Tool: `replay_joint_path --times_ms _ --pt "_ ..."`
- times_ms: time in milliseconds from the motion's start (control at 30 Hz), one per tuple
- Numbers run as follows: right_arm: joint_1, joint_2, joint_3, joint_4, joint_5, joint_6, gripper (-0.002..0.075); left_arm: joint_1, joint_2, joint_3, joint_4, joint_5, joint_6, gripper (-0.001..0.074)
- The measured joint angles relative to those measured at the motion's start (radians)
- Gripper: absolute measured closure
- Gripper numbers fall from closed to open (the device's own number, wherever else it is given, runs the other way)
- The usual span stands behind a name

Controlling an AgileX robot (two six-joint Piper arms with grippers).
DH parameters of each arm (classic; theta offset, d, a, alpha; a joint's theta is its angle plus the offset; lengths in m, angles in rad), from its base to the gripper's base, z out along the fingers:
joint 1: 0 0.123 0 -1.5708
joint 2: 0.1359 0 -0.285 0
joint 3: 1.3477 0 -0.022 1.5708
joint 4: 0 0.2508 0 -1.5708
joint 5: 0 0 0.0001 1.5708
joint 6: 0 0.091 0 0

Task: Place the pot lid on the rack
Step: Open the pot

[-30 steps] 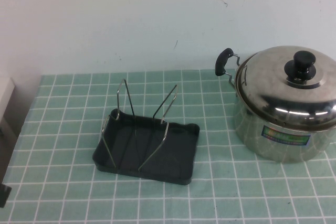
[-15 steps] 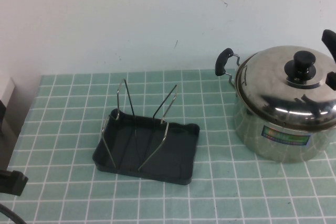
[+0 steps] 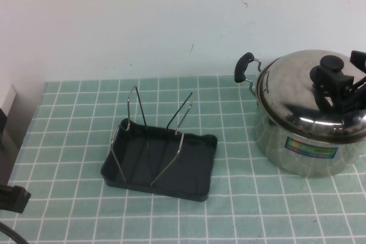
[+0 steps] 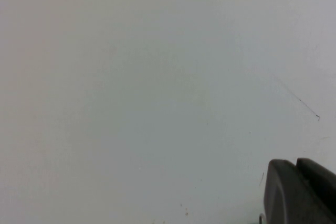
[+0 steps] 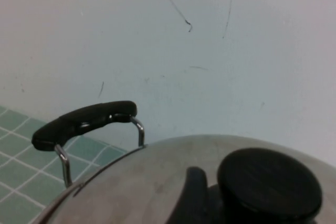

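Observation:
The pot lid (image 3: 297, 81) will come off and leave the pot standing when I lift the lid's knob, because the lid's rim (image 3: 284, 126) just sits on the pot's rim.
The pot lid (image 3: 291, 95), shiny and domed with a black knob (image 3: 330, 66), sits on the steel pot (image 3: 274, 141) at the right. My right gripper (image 3: 338, 77) reaches in from the right edge, open, with its jaws either side of the knob. In the right wrist view one finger (image 5: 193, 195) stands just beside the knob (image 5: 270, 192) over the lid (image 5: 147, 182). The rack (image 3: 200, 161), a dark tray with upright wire prongs, stands at centre-left with nothing in it. My left gripper (image 3: 11, 198) is low at the left edge, shut and holding nothing; its wrist view shows its dark jaws (image 4: 296, 192) against the wall.
The pot's black side handle (image 3: 244, 67) sticks out toward the rack and also shows in the right wrist view (image 5: 84, 121). A green checked cloth (image 3: 240, 210) covers the table. A pale wall (image 3: 171, 21) stands close behind.
My right gripper has come in from the right edge and now straddles the lid knob. My left gripper has appeared at the lower left corner. Lid, pot and rack have not moved.

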Motion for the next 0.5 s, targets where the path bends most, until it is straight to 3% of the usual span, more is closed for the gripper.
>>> replay_joint_path --times_ms 200,367,500 --pt "0.000 0.051 -0.008 -0.013 -0.064 -0.020 0.0139 0.009 0.000 0.000 0.002 0.000 -0.001 0.0737" --pt "0.002 0.070 -0.013 -0.045 -0.083 -0.033 0.0351 0.011 0.000 0.000 0.018 0.008 -0.046 0.0737" --pt "0.002 0.070 -0.014 -0.045 -0.091 -0.033 0.0369 0.011 0.000 0.000 0.055 0.014 -0.088 0.0737"
